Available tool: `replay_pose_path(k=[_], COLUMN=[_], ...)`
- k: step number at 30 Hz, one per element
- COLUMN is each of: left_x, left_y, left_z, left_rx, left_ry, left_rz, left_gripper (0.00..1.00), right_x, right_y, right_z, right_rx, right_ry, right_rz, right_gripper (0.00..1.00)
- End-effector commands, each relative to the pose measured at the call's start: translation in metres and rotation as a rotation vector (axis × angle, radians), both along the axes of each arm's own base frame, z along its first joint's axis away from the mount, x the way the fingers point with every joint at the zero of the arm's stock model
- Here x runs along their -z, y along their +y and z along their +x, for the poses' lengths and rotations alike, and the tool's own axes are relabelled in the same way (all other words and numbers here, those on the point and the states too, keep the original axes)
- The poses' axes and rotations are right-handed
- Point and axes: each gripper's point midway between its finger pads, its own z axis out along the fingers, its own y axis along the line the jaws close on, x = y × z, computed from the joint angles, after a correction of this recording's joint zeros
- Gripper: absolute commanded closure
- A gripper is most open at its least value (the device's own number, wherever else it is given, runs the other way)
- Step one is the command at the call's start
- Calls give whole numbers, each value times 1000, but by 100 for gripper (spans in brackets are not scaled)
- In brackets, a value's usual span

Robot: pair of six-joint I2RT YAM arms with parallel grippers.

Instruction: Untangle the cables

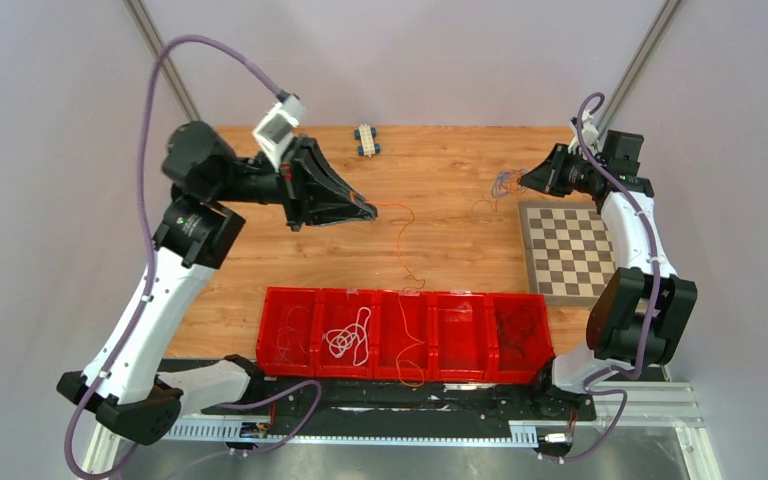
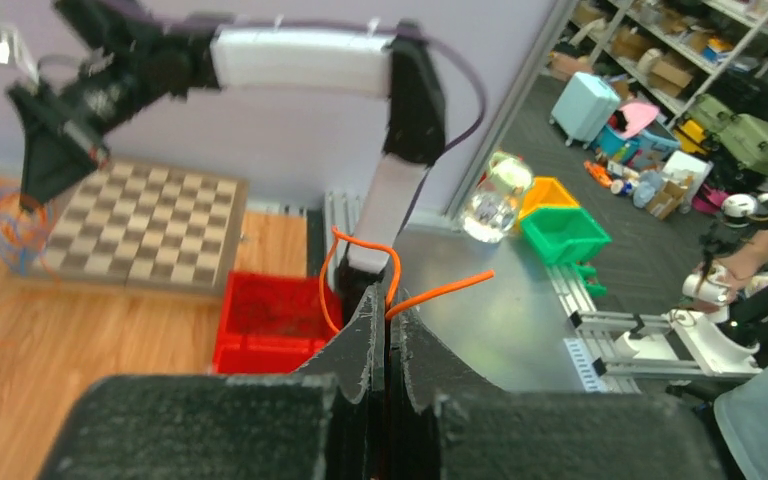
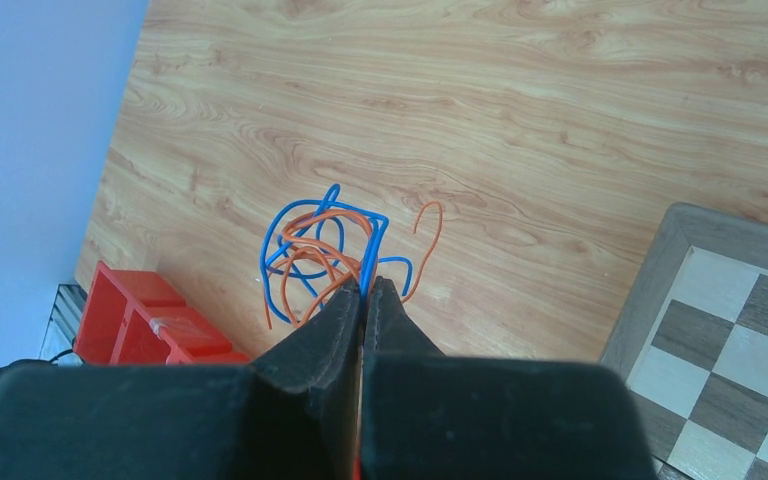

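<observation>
I should keep carrying the orange cable with my left gripper to the middle red bin (image 1: 406, 335) and let go inside, because the cable is free of the tangle and trails into that bin.
My left gripper (image 1: 370, 211) is shut on a thin orange cable (image 1: 401, 245), held above the wooden table. The cable hangs right and down toward the red bins. In the left wrist view the jaws (image 2: 388, 305) pinch this orange cable (image 2: 440, 287), whose end sticks out to the right. My right gripper (image 1: 524, 181) is shut on a small tangle of blue and orange cables (image 1: 503, 185) left of the chessboard. In the right wrist view the jaws (image 3: 365, 287) pinch a blue strand of the tangle (image 3: 305, 245), which hangs over the table.
A row of red bins (image 1: 400, 296) stands at the near edge, holding a white cable (image 1: 348, 335), orange cables and a dark cable (image 1: 520, 325). A chessboard (image 1: 565, 250) lies at the right. A small toy (image 1: 366, 139) sits at the far edge.
</observation>
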Motion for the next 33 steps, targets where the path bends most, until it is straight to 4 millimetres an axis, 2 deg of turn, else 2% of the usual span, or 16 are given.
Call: replay_pose_path(k=[1, 4, 6, 8, 9, 10, 13, 18, 22, 25, 30, 33], left_x=[60, 96, 118, 148, 153, 167, 189, 246, 292, 321, 374, 388], left_y=[-11, -16, -20, -23, -25, -25, -28, -32, -31, -30, -33, -39], left_z=[22, 35, 32, 25, 17, 15, 0, -21, -24, -19, 9, 17], left_rx=[-94, -137, -130, -119, -99, -95, -36, 66, 91, 58, -40, -50], left_ry=[-10, -10, -53, -100, -143, -133, -120, -114, -106, -75, -39, -11], left_rz=[109, 177, 228, 303, 307, 329, 366, 493, 569, 626, 797, 851], left_gripper=[100, 100, 100, 100, 100, 100, 100, 100, 100, 100, 100, 100], right_x=[-14, -13, -10, -8, -6, -6, -4, -3, -4, -4, 0, 4], right_y=[5, 6, 7, 7, 7, 8, 9, 10, 11, 11, 13, 14], right_z=[-8, -10, -10, -11, -12, -12, -14, -19, -22, -25, -33, -37], right_rx=[-27, -35, -39, -42, -44, -44, -48, -52, -55, -53, -53, -56], right_ry=[-55, -52, -46, -42, -37, -35, -31, -27, -34, -37, -28, -26], right_rz=[-17, -10, -7, -6, -3, -2, 1, 4, 2, 0, 0, -2], right_gripper=[100, 100, 100, 100, 100, 100, 100, 100, 100, 100, 100, 100])
